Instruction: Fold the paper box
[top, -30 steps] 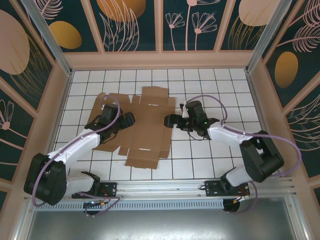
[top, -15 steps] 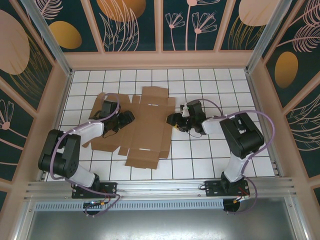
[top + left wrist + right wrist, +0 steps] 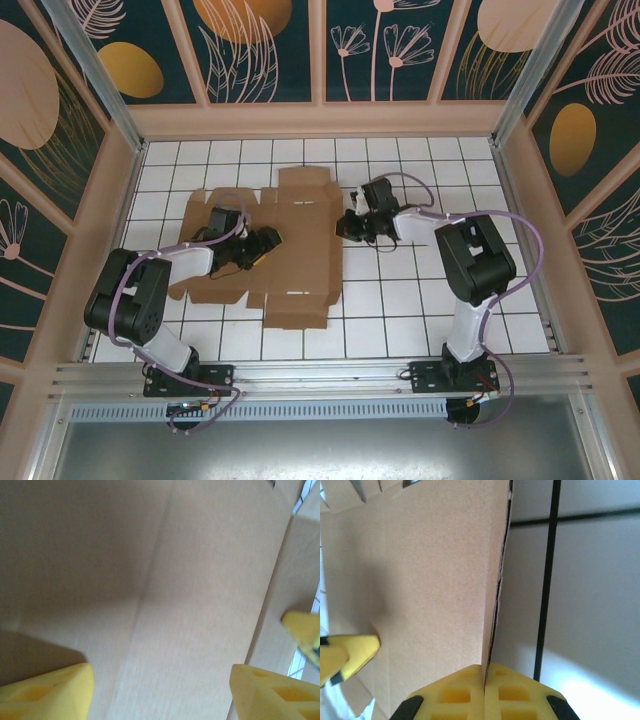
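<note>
The sheet (image 3: 300, 250) is too far over toward the robot's left gripper, so the right gripper should pull the pinched edge (image 3: 341, 246) to centre the sheet, then take hold again farther in before folding.
The paper box (image 3: 300, 250) is a flat brown die-cut cardboard sheet lying on the white tiled table, left of centre. My right gripper (image 3: 347, 226) is at the sheet's right edge. In the right wrist view its yellow fingers (image 3: 455, 695) are shut on the cardboard edge (image 3: 490, 630), which is pinched between the pads. My left gripper (image 3: 266, 244) hovers low over the middle-left of the sheet. Its fingertips (image 3: 50, 690) stand wide apart over bare cardboard (image 3: 150, 580), with nothing between them.
Wooden walls (image 3: 320, 120) ring the tiled table (image 3: 420, 310) on the far, left and right sides. The metal base rail (image 3: 320, 375) runs along the near edge. White tiles lie right of and in front of the sheet.
My right gripper has gone from open to shut on the sheet's right edge and moved slightly farther away. The left gripper has slid right over the sheet, and the sheet has shifted a little.
</note>
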Controlling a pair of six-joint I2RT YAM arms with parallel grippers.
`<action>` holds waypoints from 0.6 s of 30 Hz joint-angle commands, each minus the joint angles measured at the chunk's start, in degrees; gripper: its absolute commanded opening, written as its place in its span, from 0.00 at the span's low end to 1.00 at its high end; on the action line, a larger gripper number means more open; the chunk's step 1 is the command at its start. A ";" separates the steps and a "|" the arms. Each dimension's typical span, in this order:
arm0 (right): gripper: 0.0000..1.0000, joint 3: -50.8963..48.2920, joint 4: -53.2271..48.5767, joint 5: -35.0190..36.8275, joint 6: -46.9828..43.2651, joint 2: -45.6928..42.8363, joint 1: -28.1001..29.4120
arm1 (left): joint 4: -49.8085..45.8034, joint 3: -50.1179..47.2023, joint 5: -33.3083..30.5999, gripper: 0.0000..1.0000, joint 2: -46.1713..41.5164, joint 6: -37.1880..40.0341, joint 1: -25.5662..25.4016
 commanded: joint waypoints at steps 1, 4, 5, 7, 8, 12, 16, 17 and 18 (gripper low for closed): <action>0.00 6.12 -17.29 11.18 -11.51 2.41 -1.24 | -5.76 3.89 2.35 0.76 -1.28 2.51 -1.95; 0.00 11.44 -24.35 15.48 -16.58 3.97 -3.07 | -13.60 8.85 -0.27 0.78 -1.54 6.07 -2.45; 0.00 13.66 -26.52 18.63 -17.90 4.59 -3.54 | -15.18 10.10 -1.40 0.78 -1.28 6.85 -2.46; 0.00 18.40 -30.51 23.24 -19.70 6.44 -4.06 | -14.57 10.83 -1.95 0.77 -0.88 7.26 -2.43; 0.00 21.06 -32.56 24.10 -20.84 7.69 -4.02 | -14.18 11.19 -2.44 0.76 -0.30 7.07 -2.48; 0.05 30.22 -40.00 28.10 -23.94 13.21 -3.97 | -15.04 14.55 -4.44 0.74 3.99 7.47 -2.43; 0.12 33.02 -41.17 24.87 -26.99 15.19 -4.36 | -15.39 15.96 -6.06 0.69 9.13 7.87 -2.50; 0.13 33.49 -41.13 24.34 -27.11 15.49 -4.54 | -14.96 15.80 -5.74 0.67 9.98 7.54 -2.43; 0.13 34.06 -41.05 24.22 -27.19 15.93 -4.54 | -14.30 15.52 -5.31 0.64 10.88 6.86 -2.45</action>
